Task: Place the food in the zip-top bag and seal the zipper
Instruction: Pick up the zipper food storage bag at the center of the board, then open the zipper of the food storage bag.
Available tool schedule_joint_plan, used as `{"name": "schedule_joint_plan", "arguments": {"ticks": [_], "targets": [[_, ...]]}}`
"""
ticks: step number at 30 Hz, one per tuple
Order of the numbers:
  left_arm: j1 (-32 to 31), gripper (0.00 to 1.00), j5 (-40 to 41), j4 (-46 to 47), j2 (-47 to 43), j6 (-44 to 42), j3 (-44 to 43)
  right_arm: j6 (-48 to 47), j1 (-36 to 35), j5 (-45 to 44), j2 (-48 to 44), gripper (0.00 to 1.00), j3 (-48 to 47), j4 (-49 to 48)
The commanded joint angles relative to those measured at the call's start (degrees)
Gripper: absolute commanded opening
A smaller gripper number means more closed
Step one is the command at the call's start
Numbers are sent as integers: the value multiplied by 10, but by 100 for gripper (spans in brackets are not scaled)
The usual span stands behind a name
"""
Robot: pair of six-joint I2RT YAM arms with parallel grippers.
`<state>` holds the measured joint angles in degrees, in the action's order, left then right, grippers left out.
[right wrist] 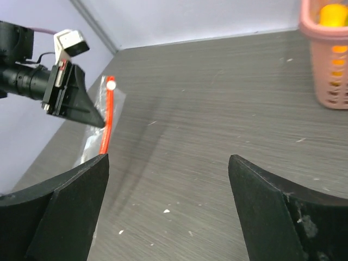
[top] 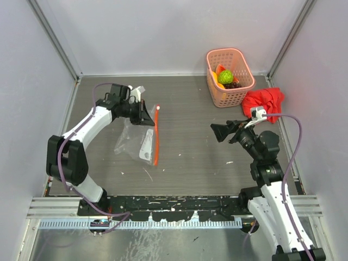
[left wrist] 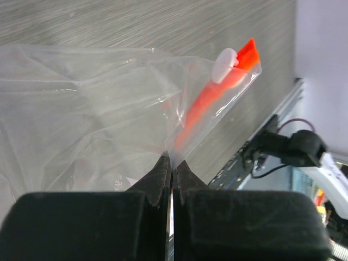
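My right gripper should hold the zipper's middle [top: 156,140] while my left gripper opens and takes hold of the zipper, because my left gripper is pinching the bag's plastic [top: 150,122] behind the zipper.
The clear zip-top bag [top: 137,140] lies left of centre, its orange-red zipper [top: 157,136] running along its right edge with a white slider at the far end. My left gripper [top: 149,120] is shut on the bag's plastic edge near the zipper's far end [left wrist: 172,157]; the zipper [left wrist: 209,98] and white slider [left wrist: 224,65] rise ahead of the jaws. The food sits in the pink basket [top: 237,93]: a bumpy lime-green ball [top: 225,76], an orange piece [top: 220,68], dark grapes [top: 232,85]. My right gripper [top: 216,132] is open and empty mid-table [right wrist: 168,179], facing the bag [right wrist: 92,141].
A red cloth [top: 263,101] lies at the right beside the basket. Grey walls with metal corner posts close in the table on three sides. The pink basket also shows at the top right of the right wrist view [right wrist: 326,65].
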<state>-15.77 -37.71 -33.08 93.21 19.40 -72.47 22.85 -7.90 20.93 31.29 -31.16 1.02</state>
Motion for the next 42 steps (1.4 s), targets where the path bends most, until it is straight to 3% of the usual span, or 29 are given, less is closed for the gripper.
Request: {"name": "schedule_joint_plan", "arguments": {"ticks": [1, 6, 13, 19, 30, 42], "targets": [[-12, 0, -90, 147, -49, 70, 9, 70, -15, 75, 36, 93, 20, -155], [-39, 0, -108, 202, -64, 80, 23, 103, -66, 65, 78, 92, 49, -239], [-54, 0, -169, 397, -78, 169, 78, 110, -161, 29, 157, 88, 55, -321], [-62, 0, -191, 485, -93, 209, 100, 119, -189, 24, 215, 80, 61, -376], [-68, 0, -191, 554, -117, 231, 132, 119, -223, 31, 273, 57, 61, -418], [-78, 0, -183, 586, -116, 242, 149, 116, -256, 36, 322, 43, 49, -461]]}}
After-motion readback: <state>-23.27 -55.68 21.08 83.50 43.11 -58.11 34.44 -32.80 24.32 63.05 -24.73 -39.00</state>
